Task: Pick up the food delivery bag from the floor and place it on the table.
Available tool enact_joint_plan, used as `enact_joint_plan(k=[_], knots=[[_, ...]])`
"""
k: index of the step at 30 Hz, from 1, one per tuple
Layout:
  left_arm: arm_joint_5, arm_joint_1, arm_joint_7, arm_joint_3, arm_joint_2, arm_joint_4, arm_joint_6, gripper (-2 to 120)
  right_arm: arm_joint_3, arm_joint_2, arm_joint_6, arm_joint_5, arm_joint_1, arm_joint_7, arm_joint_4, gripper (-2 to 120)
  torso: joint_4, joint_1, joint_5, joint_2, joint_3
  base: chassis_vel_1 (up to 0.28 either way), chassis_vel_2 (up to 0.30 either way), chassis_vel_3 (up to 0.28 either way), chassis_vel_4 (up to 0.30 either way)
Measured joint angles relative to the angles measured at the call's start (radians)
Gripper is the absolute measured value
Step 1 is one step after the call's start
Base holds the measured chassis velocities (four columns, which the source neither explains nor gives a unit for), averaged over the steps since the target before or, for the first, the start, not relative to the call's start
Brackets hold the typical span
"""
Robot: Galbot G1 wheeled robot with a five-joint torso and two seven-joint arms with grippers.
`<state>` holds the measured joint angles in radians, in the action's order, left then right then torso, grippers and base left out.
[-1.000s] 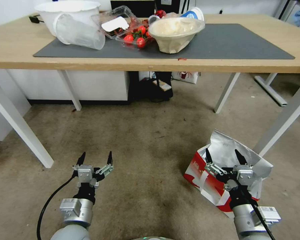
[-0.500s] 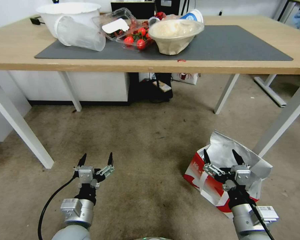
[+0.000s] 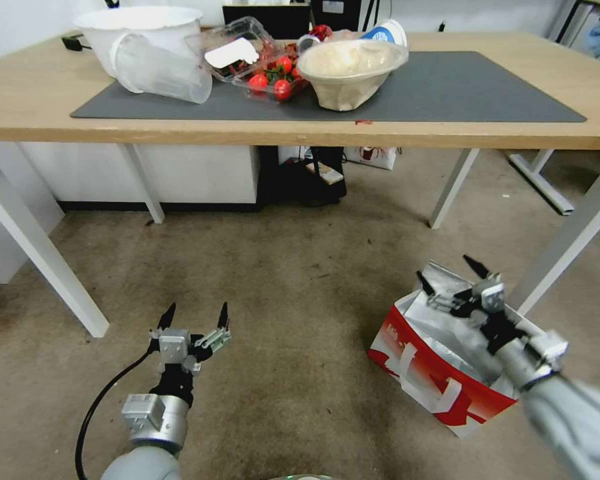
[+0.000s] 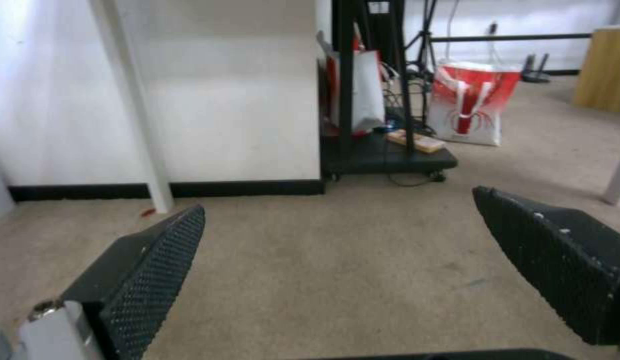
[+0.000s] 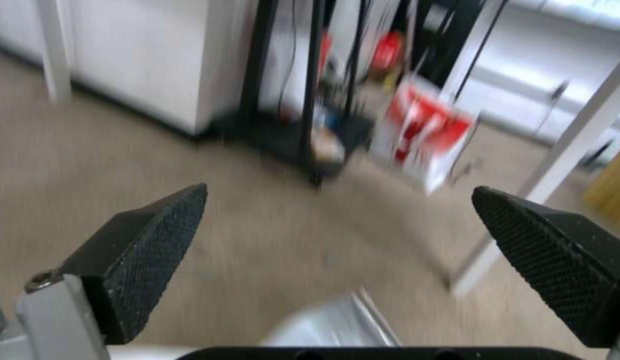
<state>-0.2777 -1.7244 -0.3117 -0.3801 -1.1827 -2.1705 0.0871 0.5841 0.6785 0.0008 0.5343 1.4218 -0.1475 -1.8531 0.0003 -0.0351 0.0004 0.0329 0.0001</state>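
Observation:
I expect the food delivery bag [image 3: 436, 364] to stay boxy when I lift its far rim, because the bag's foil opening [image 3: 459, 340] is wide open above straight, standing sides.
The food delivery bag [image 3: 440, 373] stands on the floor [image 3: 300, 280] at my right, red face with white strap handles toward me, silver foil lining gaping open on top. My right gripper [image 3: 447, 269] hovers open over the bag's far rim, touching nothing; in the right wrist view [image 5: 340, 189] a strip of foil [image 5: 337, 320] shows below the spread fingers. Low at my left, the left gripper [image 3: 195, 310] is open and empty above the bare floor [image 4: 340, 200]. Ahead is the table [image 3: 33, 93], light wood with a dark grey mat [image 3: 460, 87].
A white tub [image 3: 140, 27], a tipped clear cup [image 3: 160, 67], a tomato clamshell [image 3: 260, 60] and a covered bowl [image 3: 350, 67] crowd the mat's left half. White table legs [image 3: 567, 240] stand just behind the bag. A black cart [image 3: 313, 173] and another red-white bag [image 4: 470, 100] stand beyond the table, seen beneath it.
My right arm has swung forward and to the right, carrying its open gripper from over the bag's near face to above its far rim. The left arm has stayed put.

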Motion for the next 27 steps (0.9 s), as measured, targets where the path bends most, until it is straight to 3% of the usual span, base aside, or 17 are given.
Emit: enact_joint_plan(k=[1,3,7,10,14,27], knots=[[0.000,0.000,0.000,0.000,0.000,0.000,0.000,100,0.000,0.000,0.000,0.000,0.000,0.000,0.000,100,0.0000,0.000,0.0000,0.000,0.000,0.000,0.000,0.000,0.000],[0.002,-0.008,-0.001,0.000,-0.006,0.001,0.008,100,-0.053,-0.075,-0.036,0.019,-0.079,-0.038,0.106,100,-0.0004,0.000,0.0000,0.000,0.000,0.000,0.000,0.000,0.000],[0.009,-0.008,-0.001,0.005,-0.013,0.005,0.010,100,-0.112,-0.118,-0.071,0.024,-0.161,-0.060,0.187,100,-0.0005,0.000,-0.0004,0.001,0.000,0.000,0.000,0.000,0.000],[0.017,-0.003,-0.001,0.013,-0.021,0.012,0.011,100,-0.238,-0.148,-0.150,0.042,-0.288,-0.097,0.298,100,-0.0001,0.000,-0.0002,0.001,0.000,0.000,0.000,0.000,0.000],[0.018,-0.001,-0.001,0.011,-0.019,0.015,0.010,100,-0.316,-0.146,-0.221,0.041,-0.362,-0.148,0.368,100,-0.0004,0.000,0.0000,0.001,0.000,0.000,0.000,0.000,0.000],[0.017,0.000,-0.005,0.003,-0.016,0.023,0.011,100,-0.455,-0.108,-0.298,-0.015,-0.492,-0.225,0.499,100,-0.0002,0.000,-0.0004,0.002,0.000,0.000,0.000,0.000,0.000]])
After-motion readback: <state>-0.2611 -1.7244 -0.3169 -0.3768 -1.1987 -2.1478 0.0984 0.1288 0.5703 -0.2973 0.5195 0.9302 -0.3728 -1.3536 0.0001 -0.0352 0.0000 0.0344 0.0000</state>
